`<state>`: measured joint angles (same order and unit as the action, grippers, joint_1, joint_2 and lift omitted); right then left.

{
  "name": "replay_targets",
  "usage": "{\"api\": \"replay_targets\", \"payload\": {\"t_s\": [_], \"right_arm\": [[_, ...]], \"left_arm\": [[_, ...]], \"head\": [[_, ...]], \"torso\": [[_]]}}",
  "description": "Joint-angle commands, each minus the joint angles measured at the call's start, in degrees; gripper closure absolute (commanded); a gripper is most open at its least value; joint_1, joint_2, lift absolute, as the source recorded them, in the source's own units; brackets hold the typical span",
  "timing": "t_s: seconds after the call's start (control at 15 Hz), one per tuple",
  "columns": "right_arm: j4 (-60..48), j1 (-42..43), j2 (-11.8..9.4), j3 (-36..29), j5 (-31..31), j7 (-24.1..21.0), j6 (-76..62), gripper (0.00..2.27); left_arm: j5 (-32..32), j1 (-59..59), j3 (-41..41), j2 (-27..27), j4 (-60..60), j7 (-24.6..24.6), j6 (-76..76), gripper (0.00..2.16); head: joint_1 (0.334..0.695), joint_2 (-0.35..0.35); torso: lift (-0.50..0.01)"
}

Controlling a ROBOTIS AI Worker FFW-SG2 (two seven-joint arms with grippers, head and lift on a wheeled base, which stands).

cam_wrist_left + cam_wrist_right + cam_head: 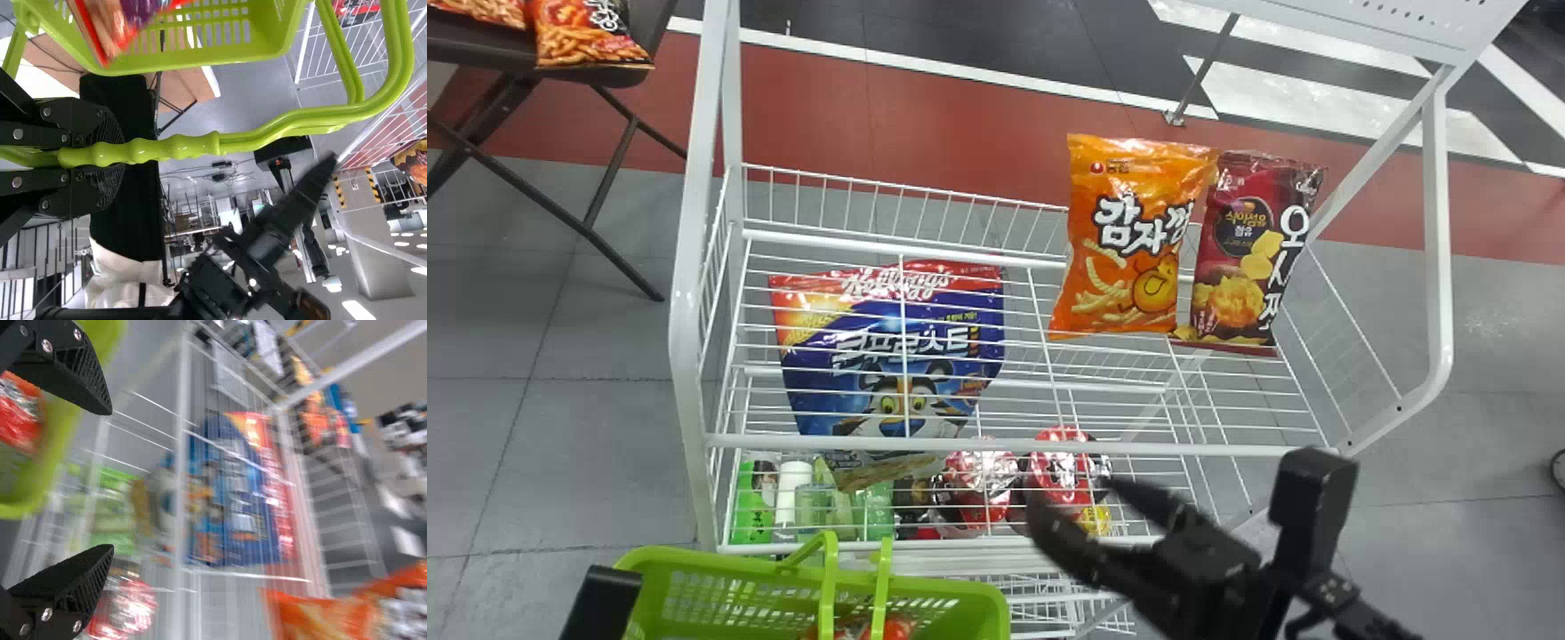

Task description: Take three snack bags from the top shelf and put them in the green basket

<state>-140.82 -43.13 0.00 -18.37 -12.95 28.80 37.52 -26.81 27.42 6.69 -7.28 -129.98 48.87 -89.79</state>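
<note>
My gripper will lift the orange bag (1128,236) away, and the dark red bag will stay standing then, because the dark red bag's bottom edge (1224,347) rests on the shelf wires.
An orange snack bag (1125,240) and a dark red snack bag (1249,253) stand side by side at the right of the top shelf (996,447). My right gripper (1076,492) is open in front of the rack, short of both bags; the right wrist view shows a gap between that gripper's (105,480) fingers and part of the orange bag (320,613). At the lower left, part of my left arm (600,604) shows beside the green basket (738,591). In the left wrist view my left gripper (107,157) is shut on the basket handle (173,147). Red packaging (110,30) lies inside the basket.
Under the top shelf's wires are a blue cereal bag (907,356), red-lidded cups (978,484) and green items (751,507). White posts (689,267) frame the rack. A dark table (480,53) with more snack bags is at the far left.
</note>
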Motion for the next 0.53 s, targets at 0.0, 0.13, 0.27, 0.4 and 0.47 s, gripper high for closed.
{"api": "replay_targets", "payload": {"t_s": [0.0,0.13,0.27,0.4,0.47], "right_arm": [[3.6,5.2,0.1,0.0,0.6,-3.2,-9.6,0.06],[8.2,11.0,0.1,0.3,1.5,-5.9,-15.4,0.06],[12.7,16.8,0.1,1.6,5.0,-10.3,-18.2,0.06],[17.9,23.0,0.1,1.8,8.0,-14.0,-18.4,0.07],[21.2,26.5,0.1,1.8,10.1,-14.2,-18.4,0.07]], "left_arm": [[0.1,-0.1,0.1,0.0,0.2,0.0,-0.2,1.55],[0.2,-0.3,0.0,0.0,0.3,0.0,-0.2,1.55],[0.4,-0.4,-0.4,0.0,0.5,0.1,-0.2,1.55],[0.4,-0.4,-0.6,0.0,0.6,0.3,-0.2,1.55],[0.4,-0.4,-0.8,-0.1,0.6,0.4,-0.2,1.55]], "head": [[0.695,-0.35],[0.695,-0.35],[0.695,-0.35],[0.695,-0.35],[0.695,-0.35]], "torso": [[-0.028],[-0.028],[-0.028],[-0.028],[-0.028]]}}
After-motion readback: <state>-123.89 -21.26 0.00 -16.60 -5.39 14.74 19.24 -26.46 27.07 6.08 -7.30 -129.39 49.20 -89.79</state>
